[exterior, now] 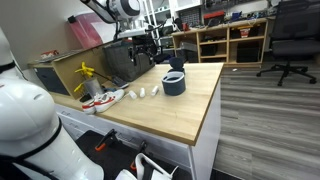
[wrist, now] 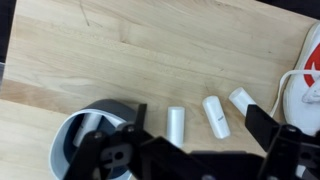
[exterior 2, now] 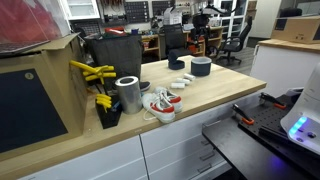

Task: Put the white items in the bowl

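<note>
I should keep lowering my gripper until my open fingers straddle the middle white piece's narrow width [wrist: 216, 117], as they are in line with it and clear wood [wrist: 194, 122] is on either side of it.
Three small white stubby pieces lie in a row on the wooden table: one [wrist: 176, 125] nearest the bowl, one [wrist: 215, 116] in the middle, and one [wrist: 241, 99] next to the shoe. They also show in an exterior view [exterior: 143, 93]. The dark blue-grey bowl [wrist: 72, 135] stands just beside them, and it shows in both exterior views [exterior: 174, 82] [exterior 2: 201, 66]. It has a white piece inside. My gripper [wrist: 200, 135] is open and empty. It hovers above the pieces, with its fingers on either side of the first two. It hangs well above the table in an exterior view [exterior: 150, 55].
A red-and-white shoe [wrist: 305, 70] [exterior: 100, 100] [exterior 2: 160, 105] lies just past the last piece. A metal can [exterior 2: 128, 93] and yellow tools [exterior 2: 95, 75] stand beyond the shoe. The table edge [exterior: 205, 120] is close to the bowl.
</note>
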Motion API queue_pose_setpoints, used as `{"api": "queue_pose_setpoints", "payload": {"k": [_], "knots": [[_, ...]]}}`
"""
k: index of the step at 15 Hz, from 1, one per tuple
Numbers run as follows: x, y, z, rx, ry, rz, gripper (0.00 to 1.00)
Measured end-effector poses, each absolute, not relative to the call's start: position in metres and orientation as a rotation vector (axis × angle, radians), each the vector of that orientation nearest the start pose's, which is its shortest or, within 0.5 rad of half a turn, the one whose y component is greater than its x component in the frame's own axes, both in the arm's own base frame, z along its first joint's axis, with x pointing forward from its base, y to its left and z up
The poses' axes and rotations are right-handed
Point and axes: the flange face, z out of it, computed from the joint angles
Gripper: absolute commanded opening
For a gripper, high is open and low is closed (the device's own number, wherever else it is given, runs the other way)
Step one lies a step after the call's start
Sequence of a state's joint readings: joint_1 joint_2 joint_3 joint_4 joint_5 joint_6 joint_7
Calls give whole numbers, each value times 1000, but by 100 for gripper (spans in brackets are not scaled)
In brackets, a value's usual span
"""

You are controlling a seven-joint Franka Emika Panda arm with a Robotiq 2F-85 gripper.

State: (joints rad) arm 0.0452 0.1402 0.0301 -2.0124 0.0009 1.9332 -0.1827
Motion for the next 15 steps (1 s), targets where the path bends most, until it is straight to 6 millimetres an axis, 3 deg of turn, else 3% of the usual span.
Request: {"api": "queue_pose_setpoints", "payload": {"k": [4,8,11,15], "knots": [[551,62,361,-3060,-472,399,100],[553,60,363,-3062,-466,389,100],[561,55,363,-3074,-430,272,100],[565,59,327,-3088,-395,134,100]]}}
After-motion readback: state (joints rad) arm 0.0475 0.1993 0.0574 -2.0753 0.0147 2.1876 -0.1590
